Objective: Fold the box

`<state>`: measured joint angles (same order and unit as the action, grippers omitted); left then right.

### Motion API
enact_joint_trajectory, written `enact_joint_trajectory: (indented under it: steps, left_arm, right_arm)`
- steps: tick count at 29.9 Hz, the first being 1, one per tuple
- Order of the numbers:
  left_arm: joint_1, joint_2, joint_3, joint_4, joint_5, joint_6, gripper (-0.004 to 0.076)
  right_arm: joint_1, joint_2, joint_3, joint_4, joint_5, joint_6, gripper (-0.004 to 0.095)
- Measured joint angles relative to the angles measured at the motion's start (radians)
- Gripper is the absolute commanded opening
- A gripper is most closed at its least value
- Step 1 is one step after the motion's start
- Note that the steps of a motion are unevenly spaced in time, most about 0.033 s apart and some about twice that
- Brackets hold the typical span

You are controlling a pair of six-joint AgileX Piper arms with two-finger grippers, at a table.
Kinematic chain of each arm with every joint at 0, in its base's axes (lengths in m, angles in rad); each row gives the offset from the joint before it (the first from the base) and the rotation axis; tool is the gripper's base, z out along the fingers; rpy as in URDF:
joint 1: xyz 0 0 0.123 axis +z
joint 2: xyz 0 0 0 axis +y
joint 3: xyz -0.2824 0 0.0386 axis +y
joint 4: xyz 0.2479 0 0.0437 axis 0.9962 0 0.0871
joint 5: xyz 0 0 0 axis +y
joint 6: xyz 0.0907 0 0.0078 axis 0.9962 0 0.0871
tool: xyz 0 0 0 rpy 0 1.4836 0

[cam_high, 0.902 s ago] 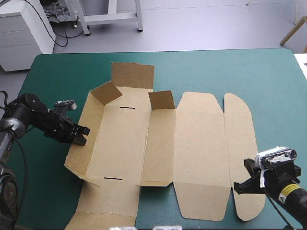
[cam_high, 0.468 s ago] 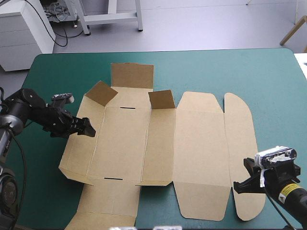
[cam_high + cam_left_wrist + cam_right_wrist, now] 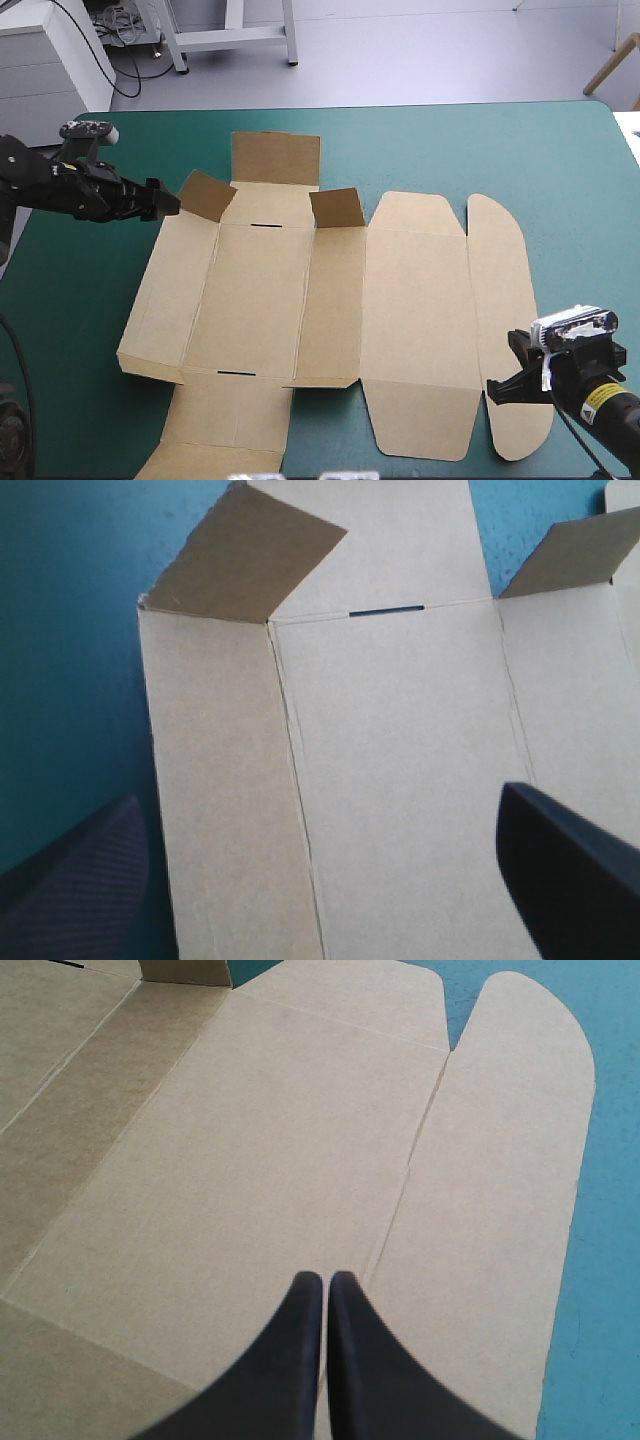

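Note:
My gripper is about to pull the box's side [image 3: 168,288], and a straight crease [image 3: 203,290] joins that side to the box's base. The side will bend up and drag the whole box around.
The brown box [image 3: 410,300] lies as a cut sheet, spread almost flat across the teal-green table. Two small flaps stand up at its far side, one at the left [image 3: 208,195] and one nearer the middle [image 3: 337,208]. My left gripper [image 3: 165,198] hovers just left of the left flap, open and holding nothing. In the left wrist view its black fingers [image 3: 570,870] stand wide apart over the box's left panels [image 3: 400,760]. My right gripper [image 3: 497,390] is at the near right, shut, its tips [image 3: 325,1290] resting over the box's lid panel [image 3: 250,1160].
The box's near flap [image 3: 225,425] reaches the table's near edge. Teal-green cover [image 3: 450,150] runs between the box and the far edge, and another strip [image 3: 70,300] lies left of the box. The rounded tuck flap [image 3: 505,300] lies flat at the right.
The left gripper let go of the box's left wall, opened, and moved toward the far left. The raised wall dropped back almost flat. The right arm has not moved.

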<state>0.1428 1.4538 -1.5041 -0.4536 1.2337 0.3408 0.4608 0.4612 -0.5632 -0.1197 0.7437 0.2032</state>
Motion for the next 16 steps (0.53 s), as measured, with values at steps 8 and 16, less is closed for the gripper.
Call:
enact_joint_trajectory:
  steps: [8, 16]
  left_arm:
    - [0.02, -0.072, -0.004, 0.192, 0.018, -0.087, 0.0669]
    - [0.156, -0.072, 0.139, 0.167, 0.015, -0.035, 0.0669]
  right_arm:
    - [0.0, 0.0, 0.0, 0.001, 0.0, -0.008, 0.0]
    - [0.0, 0.0, 0.0, 0.001, -0.005, -0.014, 0.0]
